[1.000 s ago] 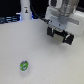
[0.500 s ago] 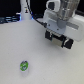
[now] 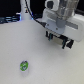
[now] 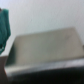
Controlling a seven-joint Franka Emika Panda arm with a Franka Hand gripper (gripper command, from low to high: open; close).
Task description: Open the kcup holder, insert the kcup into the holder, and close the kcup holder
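I should expect other pods around the kcup's spot when I bring the kcup there, because the kcup holder has a broad, flat, box-shaped top.
The kcup, a small round pod with a bright green top, lies on the white table toward the exterior view's lower left. My gripper hangs above the table at the exterior view's upper right, well away from the pod. Its dark fingers stand apart with a grey-brown, box-shaped thing between them. The blurred wrist view shows a grey-brown, flat, box-shaped surface that may be the kcup holder. I cannot make out the holder in the exterior view.
A dark band and a cable run along the back at the exterior view's upper left. A teal object shows at the edge of the wrist view.
The gripper has come down a little in the exterior view. The green kcup has not moved.
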